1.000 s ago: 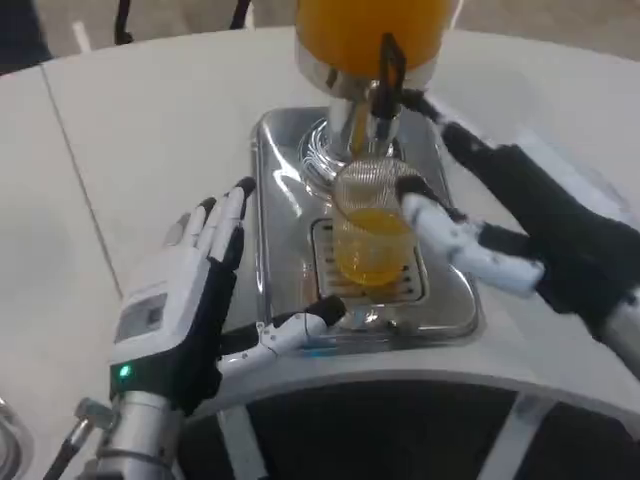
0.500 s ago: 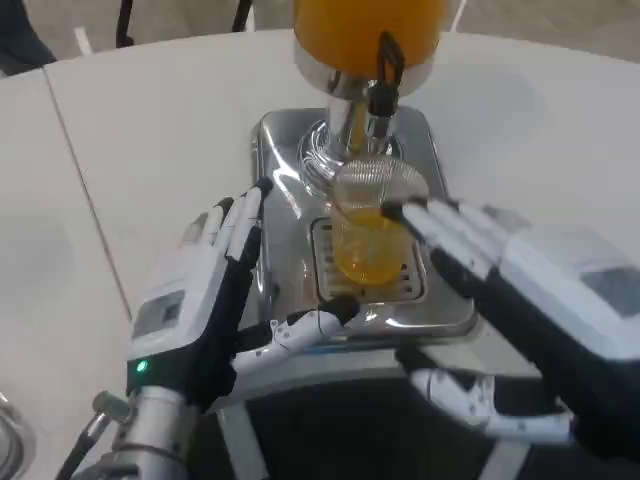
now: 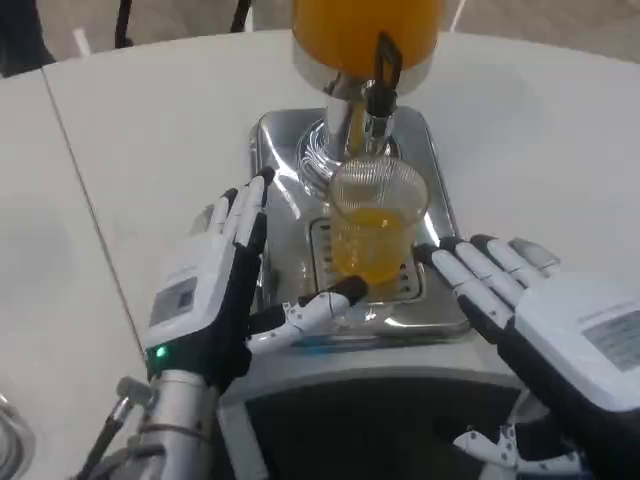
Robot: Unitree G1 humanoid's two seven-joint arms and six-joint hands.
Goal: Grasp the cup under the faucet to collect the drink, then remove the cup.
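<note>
My gripper will carry the cup off the tray. The orange drink [image 3: 371, 248] is well below the cup's rim [image 3: 379, 183], so it should stay in the cup.
A clear ribbed cup [image 3: 376, 228], about half full of orange drink, stands on the grate of the shiny metal drip tray [image 3: 285, 160] right under the black faucet [image 3: 381, 72] of the orange juice dispenser [image 3: 365, 28]. My left hand [image 3: 222, 290] is open just left of the cup, fingers pointing up along the tray's left side, thumb reaching toward the cup's base without gripping it. My right hand [image 3: 540, 320] lies open, palm down, to the right of the tray and apart from the cup, fingertips near the tray's right rim.
The white table [image 3: 150, 120] stretches to the left and behind the dispenser. A white curved edge of the table front runs below the tray.
My right hand has dropped away from the cup and the faucet to the lower right and turned palm down. My left hand has moved closer to the cup.
</note>
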